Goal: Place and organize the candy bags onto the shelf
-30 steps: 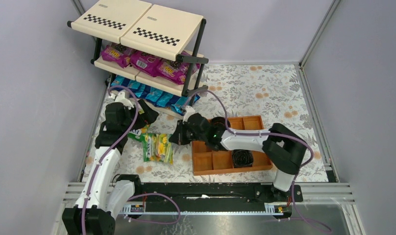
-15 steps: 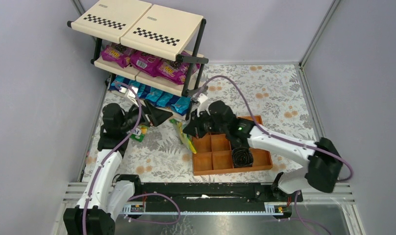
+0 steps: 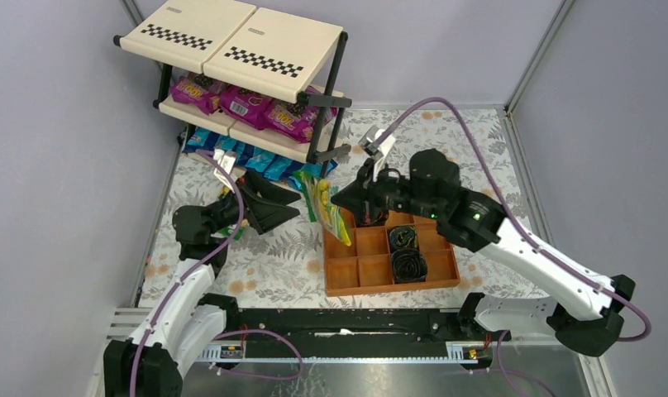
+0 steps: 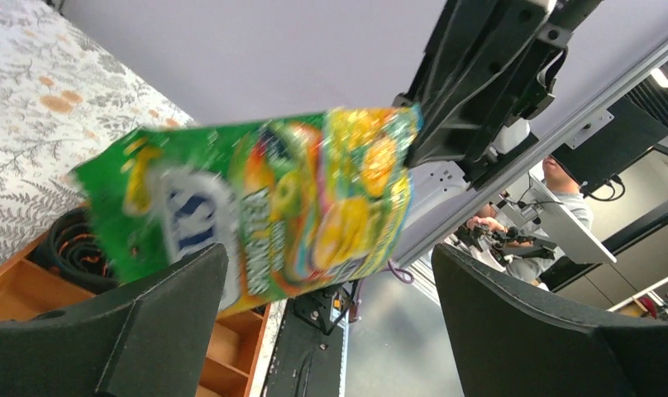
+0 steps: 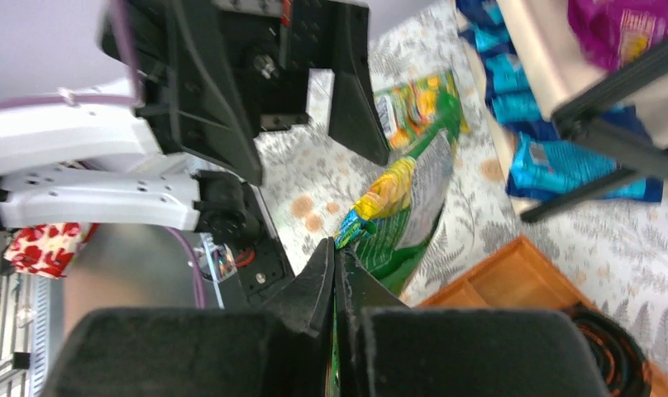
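The robot's right gripper is pinching the yellow edge (image 3: 334,210) and the bag's green end is free, so the left gripper should keep moving toward that green end (image 3: 307,195) and close there.
My right gripper (image 3: 341,199) is shut on the top edge of a green-yellow candy bag (image 3: 325,207), which hangs edge-on in the air above the table. The pinch shows in the right wrist view (image 5: 335,248), with the bag (image 5: 409,211) dangling below. My left gripper (image 3: 294,203) stands wide open just left of the bag, facing it. In its own view the bag (image 4: 256,211) hangs blurred in front of the open gripper (image 4: 326,252), apart from both fingers. The shelf (image 3: 231,37) holds magenta bags (image 3: 246,101) on its middle tier and blue bags (image 3: 260,163) at the bottom. Another green bag (image 5: 407,106) lies on the table.
An orange-brown compartment tray (image 3: 337,273) with dark coiled rolls (image 3: 407,265) sits right of the hanging bag, under my right arm. The shelf's black posts (image 3: 329,95) stand close behind the bag. Grey walls close in the table on the left, back and right.
My right gripper lifted the green-yellow bag off the table and carried it up and right, toward the shelf. My left gripper swung round to face it, wide open.
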Motion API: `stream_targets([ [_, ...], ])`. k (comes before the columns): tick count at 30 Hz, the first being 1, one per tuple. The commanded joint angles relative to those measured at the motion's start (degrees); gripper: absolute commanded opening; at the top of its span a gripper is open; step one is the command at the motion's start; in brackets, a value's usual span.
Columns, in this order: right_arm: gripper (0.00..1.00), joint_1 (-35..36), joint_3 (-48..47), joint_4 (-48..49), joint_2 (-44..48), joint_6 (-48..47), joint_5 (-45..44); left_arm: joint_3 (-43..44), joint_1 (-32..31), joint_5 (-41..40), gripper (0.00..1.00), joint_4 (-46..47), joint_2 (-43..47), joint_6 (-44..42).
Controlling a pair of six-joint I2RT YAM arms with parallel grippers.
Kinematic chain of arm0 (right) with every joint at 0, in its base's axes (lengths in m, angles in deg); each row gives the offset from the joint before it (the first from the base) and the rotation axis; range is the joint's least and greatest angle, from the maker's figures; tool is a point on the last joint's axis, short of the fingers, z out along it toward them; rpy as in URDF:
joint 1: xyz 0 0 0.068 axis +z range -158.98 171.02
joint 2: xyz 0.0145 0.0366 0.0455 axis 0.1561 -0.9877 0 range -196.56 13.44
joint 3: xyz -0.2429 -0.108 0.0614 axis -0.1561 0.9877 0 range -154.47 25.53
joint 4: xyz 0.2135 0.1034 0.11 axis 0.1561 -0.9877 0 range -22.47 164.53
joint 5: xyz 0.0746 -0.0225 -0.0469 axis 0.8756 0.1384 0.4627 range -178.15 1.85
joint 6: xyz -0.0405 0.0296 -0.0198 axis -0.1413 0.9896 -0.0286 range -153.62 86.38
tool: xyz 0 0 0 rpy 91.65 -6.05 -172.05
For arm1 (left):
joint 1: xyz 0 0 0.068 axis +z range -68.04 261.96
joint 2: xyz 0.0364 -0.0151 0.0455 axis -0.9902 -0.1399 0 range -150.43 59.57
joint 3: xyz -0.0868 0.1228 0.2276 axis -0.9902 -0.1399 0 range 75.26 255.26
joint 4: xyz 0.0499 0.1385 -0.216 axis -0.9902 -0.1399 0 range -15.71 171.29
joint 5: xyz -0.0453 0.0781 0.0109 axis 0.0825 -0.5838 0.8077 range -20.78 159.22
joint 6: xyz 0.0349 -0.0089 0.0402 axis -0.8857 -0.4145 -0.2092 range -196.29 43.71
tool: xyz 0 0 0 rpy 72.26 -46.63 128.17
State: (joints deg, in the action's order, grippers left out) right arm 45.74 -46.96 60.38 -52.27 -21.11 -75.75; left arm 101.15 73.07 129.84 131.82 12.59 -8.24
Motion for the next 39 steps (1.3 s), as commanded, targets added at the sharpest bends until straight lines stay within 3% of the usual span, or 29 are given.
stream_targets([
  [1,0.00,-0.22,-8.52,-1.06,2.59,-2.41,5.84,1.64,-0.17,-1.71,0.99,1.36,2.93,-3.14],
  [6,0.00,-0.21,-17.38,-0.58,-1.33,-1.61,10.21,5.21,-0.20,-2.53,0.99,-0.88,1.73,-4.28],
  [11,0.00,-0.15,-23.12,1.77,-3.60,0.32,14.26,8.97,-0.23,-7.01,0.99,-13.86,3.35,-10.95],
  [13,0.00,-0.17,-24.35,3.64,-4.39,1.47,16.48,8.06,-0.25,-5.17,0.99,-7.48,2.49,-6.54],
  [18,0.00,-0.14,-27.07,7.90,-7.29,3.91,21.88,6.72,-0.66,0.25,0.99,38.58,-7.29,26.92],
  [19,0.00,-0.14,-27.17,8.88,-7.54,4.14,22.59,7.67,-1.22,0.02,0.99,40.80,-8.36,30.36],
  [31,0.00,-0.18,-30.67,9.56,-10.53,0.73,21.58,11.50,-3.13,-3.68,0.98,40.97,-6.32,33.13],
  [39,0.00,-1.47,-26.98,8.45,-7.40,-1.99,16.87,11.14,-3.33,-5.82,0.68,41.03,-4.55,34.79],
])
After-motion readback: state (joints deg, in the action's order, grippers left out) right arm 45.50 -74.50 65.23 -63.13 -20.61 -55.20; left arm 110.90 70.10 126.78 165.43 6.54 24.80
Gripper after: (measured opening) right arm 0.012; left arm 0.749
